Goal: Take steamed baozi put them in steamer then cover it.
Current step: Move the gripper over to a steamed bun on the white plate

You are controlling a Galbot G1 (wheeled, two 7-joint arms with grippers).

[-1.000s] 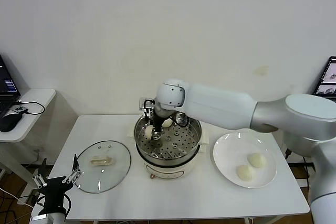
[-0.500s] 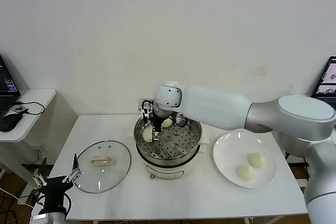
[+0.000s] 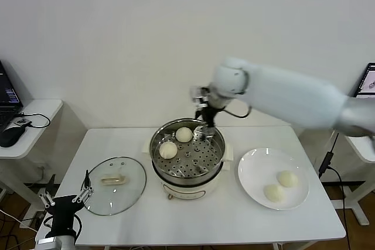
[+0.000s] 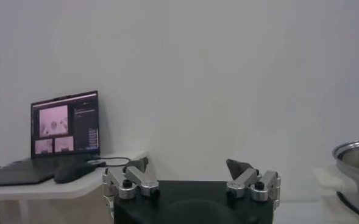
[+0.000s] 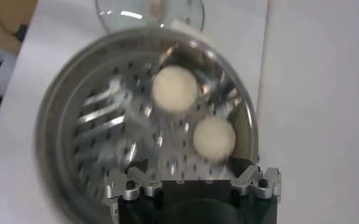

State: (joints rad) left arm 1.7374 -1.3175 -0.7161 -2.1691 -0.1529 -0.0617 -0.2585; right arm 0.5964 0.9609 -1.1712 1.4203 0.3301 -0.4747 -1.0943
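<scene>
Both baozi sit on the steamer's tray, clear of the robot's open right gripper, so that gripper should keep going toward the plate until it closes on the front baozi.
The steamer, a shiny steel pot on a cream base, stands mid-table. Two baozi lie on its perforated tray: one at the left, one at the back. Two more baozi rest on the white plate to the right. My right gripper hangs open and empty above the steamer's back rim. In the right wrist view the gripper looks down on the steamer and both baozi. My left gripper stays open off the table's front left corner.
The round glass lid lies flat on the table left of the steamer, handle up. A side table with a laptop and a mouse stands farther left. In the left wrist view the open left gripper faces the wall, with the steamer's rim off to one side.
My right gripper opened and let go of the baozi at the steamer's left side, then rose and swung to the right and back. The left arm has barely moved.
</scene>
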